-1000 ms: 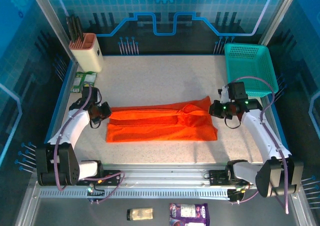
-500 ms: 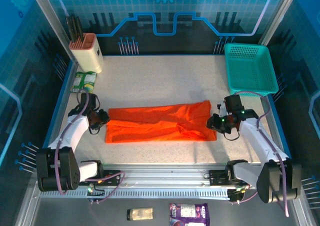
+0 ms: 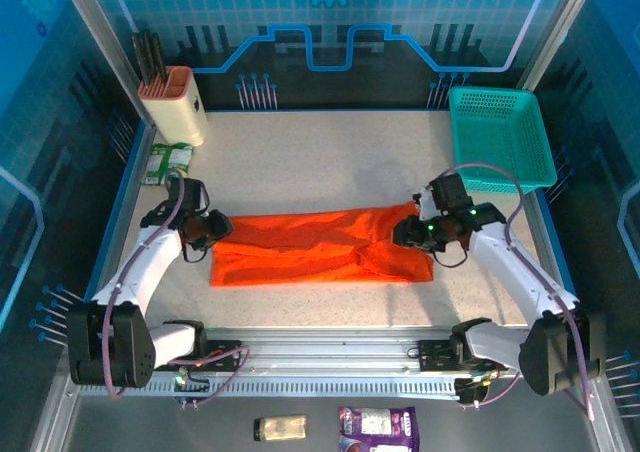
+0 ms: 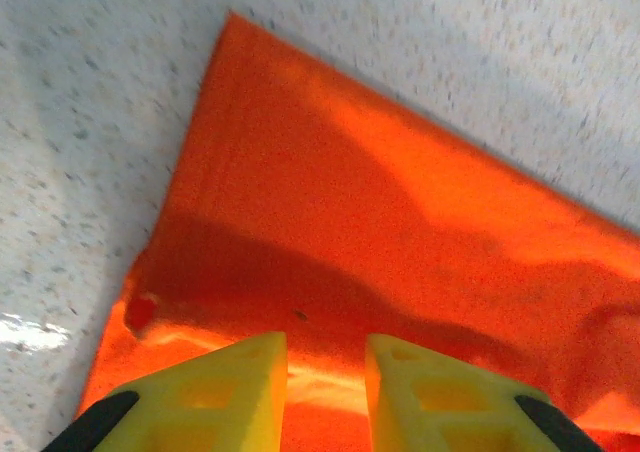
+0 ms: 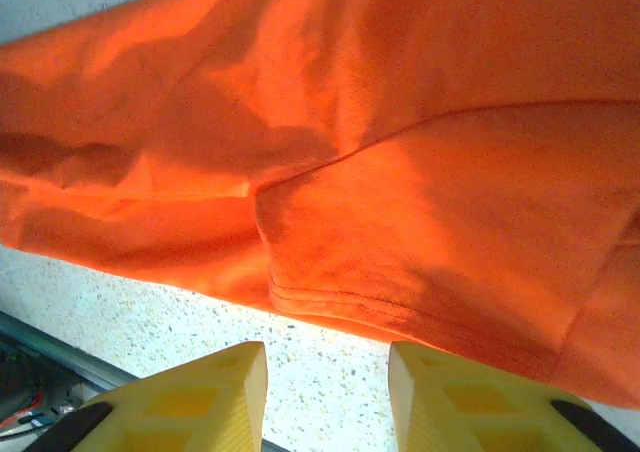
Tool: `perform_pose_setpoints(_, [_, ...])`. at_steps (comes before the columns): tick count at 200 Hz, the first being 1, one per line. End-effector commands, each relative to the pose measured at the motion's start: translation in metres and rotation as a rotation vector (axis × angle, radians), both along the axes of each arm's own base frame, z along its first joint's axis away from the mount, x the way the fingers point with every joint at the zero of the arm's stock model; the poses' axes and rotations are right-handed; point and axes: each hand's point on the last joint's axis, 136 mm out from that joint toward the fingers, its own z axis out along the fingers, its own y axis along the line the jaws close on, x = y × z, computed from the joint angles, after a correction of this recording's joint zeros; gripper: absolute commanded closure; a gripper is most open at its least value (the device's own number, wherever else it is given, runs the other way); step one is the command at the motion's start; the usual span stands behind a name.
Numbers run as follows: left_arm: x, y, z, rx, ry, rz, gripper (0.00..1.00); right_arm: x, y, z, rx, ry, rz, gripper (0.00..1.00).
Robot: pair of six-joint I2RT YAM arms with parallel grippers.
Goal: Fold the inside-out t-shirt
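My gripper will open the t-shirt's upper layer (image 3: 310,231) outward when I pull it, while the near strip stays down, because a loose edge (image 3: 285,252) runs along that strip.
The inside-out t-shirt (image 3: 320,247) lies flat on the speckled table as a long orange band, folded lengthwise, running left to right. My left gripper (image 3: 216,230) hovers over its left end. In the left wrist view the yellow fingers (image 4: 250,382) stand apart above the t-shirt (image 4: 400,202), and the left gripper (image 4: 325,357) holds nothing. My right gripper (image 3: 404,234) is over the shirt's right end. In the right wrist view the right gripper (image 5: 325,372) is open, bare table shows between its fingers, and a stitched hem of the t-shirt (image 5: 400,172) lies just beyond the tips.
A teal mesh basket (image 3: 500,137) stands at the back right. A beige holder with dark handles (image 3: 175,100) and a green packet (image 3: 168,160) sit at the back left. Beyond the near rail lie a purple pouch (image 3: 378,427) and a small packet (image 3: 280,428).
Both grippers have gone from shut to open and let go of the shirt's ends. The shirt has settled flatter. Both arms dipped towards the near side, then came back over the ends.
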Motion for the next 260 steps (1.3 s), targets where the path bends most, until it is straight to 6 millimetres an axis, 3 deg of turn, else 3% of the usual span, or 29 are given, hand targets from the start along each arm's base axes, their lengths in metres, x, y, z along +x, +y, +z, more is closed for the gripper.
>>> perform_pose_setpoints(1, [-0.017, 0.008, -0.010, 0.032, 0.081, 0.069, 0.70, 0.003, -0.012, -0.007, -0.102, 0.007, -0.035, 0.62])
perform_pose_setpoints(20, [-0.025, 0.019, -0.012, 0.075, 0.095, 0.124, 0.64, -0.001, -0.037, -0.019, -0.194, 0.036, -0.099, 0.62])
perform_pose_setpoints(29, [-0.027, 0.022, -0.011, 0.063, 0.088, 0.146, 0.62, -0.012, -0.049, -0.034, -0.218, 0.081, -0.133, 0.62])
perform_pose_setpoints(55, [-0.028, 0.025, -0.011, -0.028, 0.064, 0.198, 0.60, -0.032, -0.072, -0.052, -0.184, 0.137, -0.239, 0.61])
perform_pose_setpoints(76, [-0.027, 0.024, -0.012, -0.064, 0.064, 0.204, 0.59, -0.030, -0.056, -0.053, -0.072, 0.117, -0.242, 0.63])
perform_pose_setpoints(94, [-0.025, 0.019, -0.015, -0.113, 0.072, 0.198, 0.59, -0.036, -0.049, -0.066, -0.028, 0.177, -0.245, 0.63])
perform_pose_setpoints(116, [-0.023, 0.016, -0.018, -0.153, 0.072, 0.201, 0.59, -0.043, -0.046, -0.083, -0.006, 0.220, -0.263, 0.63])
perform_pose_setpoints(175, [-0.022, 0.018, -0.019, -0.151, 0.074, 0.205, 0.59, -0.048, -0.039, -0.105, 0.041, 0.267, -0.283, 0.64])
perform_pose_setpoints(260, [-0.021, 0.018, -0.020, -0.155, 0.071, 0.208, 0.59, -0.043, -0.036, -0.101, 0.074, 0.250, -0.304, 0.82])
